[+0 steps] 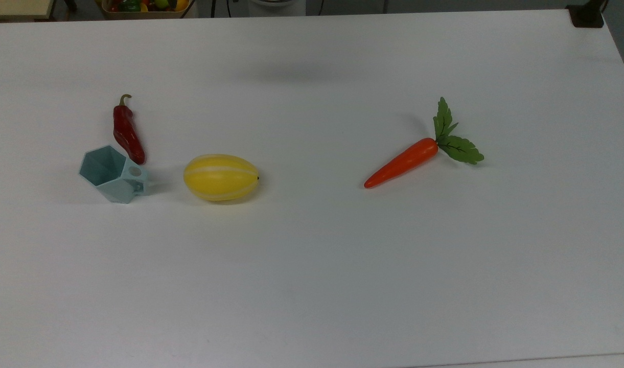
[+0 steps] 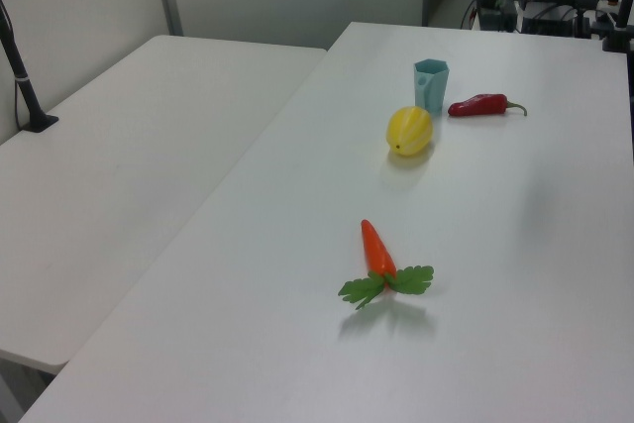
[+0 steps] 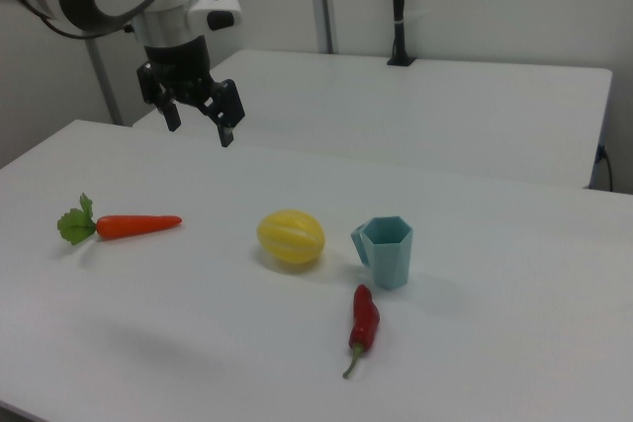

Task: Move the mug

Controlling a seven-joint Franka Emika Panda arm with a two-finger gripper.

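Note:
The small side handle (image 2: 424,93) is off the middle of the mug's body. The mug (image 2: 432,84) will therefore tip its opening away from my gripper when I carry it.
The mug (image 1: 113,174) is a small pale teal faceted cup standing upright on the white table, its handle toward the yellow melon in the top view. The mug (image 2: 431,84) stands far back in the left view. In the right view the mug (image 3: 387,250) sits right of centre. My gripper (image 3: 200,126) hangs open high above the table in the right view's upper left, far from the mug, with nothing between its fingers.
A yellow melon (image 1: 221,177) lies just beside the mug. A red chili pepper (image 1: 127,131) lies close to its other side. An orange carrot (image 1: 402,162) with green leaves rests farther off. A second white table (image 2: 129,156) adjoins this one.

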